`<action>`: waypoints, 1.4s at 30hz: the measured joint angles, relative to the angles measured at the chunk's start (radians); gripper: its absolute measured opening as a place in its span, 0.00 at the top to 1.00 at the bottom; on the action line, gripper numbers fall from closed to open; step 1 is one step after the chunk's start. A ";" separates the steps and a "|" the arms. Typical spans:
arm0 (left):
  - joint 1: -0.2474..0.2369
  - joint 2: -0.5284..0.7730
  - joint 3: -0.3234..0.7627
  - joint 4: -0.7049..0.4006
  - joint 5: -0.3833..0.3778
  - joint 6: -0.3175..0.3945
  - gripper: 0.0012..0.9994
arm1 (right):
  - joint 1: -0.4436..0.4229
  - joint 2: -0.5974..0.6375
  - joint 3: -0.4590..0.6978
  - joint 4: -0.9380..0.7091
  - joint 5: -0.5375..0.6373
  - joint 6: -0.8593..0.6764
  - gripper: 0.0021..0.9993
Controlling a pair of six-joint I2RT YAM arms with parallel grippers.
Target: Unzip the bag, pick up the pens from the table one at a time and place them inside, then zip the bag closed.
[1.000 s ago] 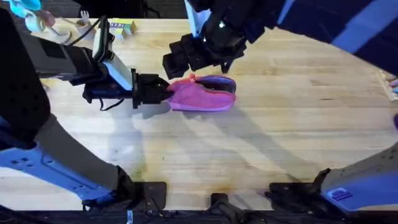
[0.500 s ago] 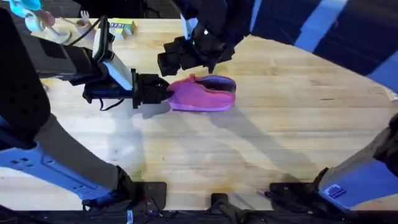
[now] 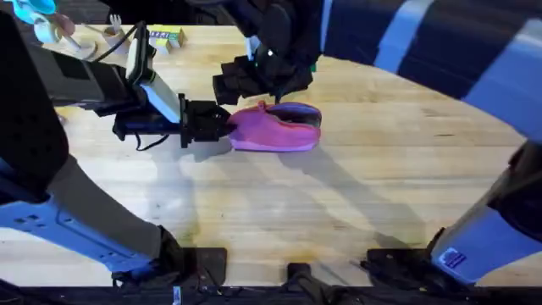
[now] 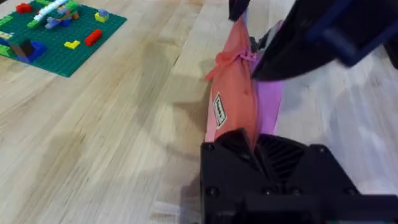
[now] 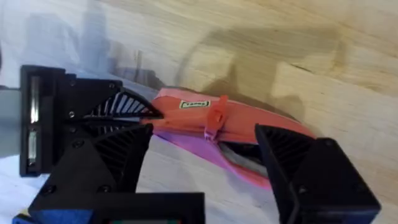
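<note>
The pink zipper pull (image 3: 262, 106) should slide all the way and close the bag's opening when I pull it toward the bag's gaping end, because the seam (image 5: 178, 132) behind it is shut.
The pink bag (image 3: 275, 129) lies on the table (image 3: 356, 186) left of centre, its mouth gaping dark at the right end. My left gripper (image 3: 222, 124) is shut on the bag's left end; in the left wrist view the fabric (image 4: 231, 102) is pinched between the black fingers (image 4: 252, 142). My right gripper (image 3: 254, 80) hovers just over the bag's back edge. In the right wrist view it is open (image 5: 202, 134), its fingers on either side of the bag (image 5: 186, 121) and the small pink zipper pull (image 5: 214, 121). The pens are out of view.
A green board with small parts (image 4: 53, 31) lies on the table beyond the bag's far side. A yellow box (image 3: 166, 36) and small items sit at the back left corner. Bare wood spreads to the right and front of the bag.
My right gripper has drifted a little to the left over the bag. The left gripper and the bag have stayed put.
</note>
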State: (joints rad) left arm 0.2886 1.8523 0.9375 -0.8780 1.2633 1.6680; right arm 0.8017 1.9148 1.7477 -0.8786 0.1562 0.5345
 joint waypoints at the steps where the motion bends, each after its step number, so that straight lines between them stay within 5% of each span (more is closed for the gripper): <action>1: 0.000 0.000 0.000 0.000 0.000 0.000 0.96 | 0.000 0.007 0.000 0.002 0.000 0.005 0.00; 19: 0.000 0.000 0.000 0.000 -0.002 0.000 0.96 | -0.006 0.078 0.002 0.009 0.000 0.028 0.04; 27: 0.000 0.000 0.000 0.000 -0.005 0.000 0.96 | -0.005 0.090 0.005 0.015 -0.017 0.042 0.42; 42: 0.000 0.000 0.000 -0.001 -0.005 0.000 0.96 | -0.009 0.090 0.005 0.009 -0.014 0.042 0.77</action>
State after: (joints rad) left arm 0.2886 1.8525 0.9375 -0.8787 1.2579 1.6680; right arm 0.7925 2.0048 1.7531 -0.8692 0.1425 0.5766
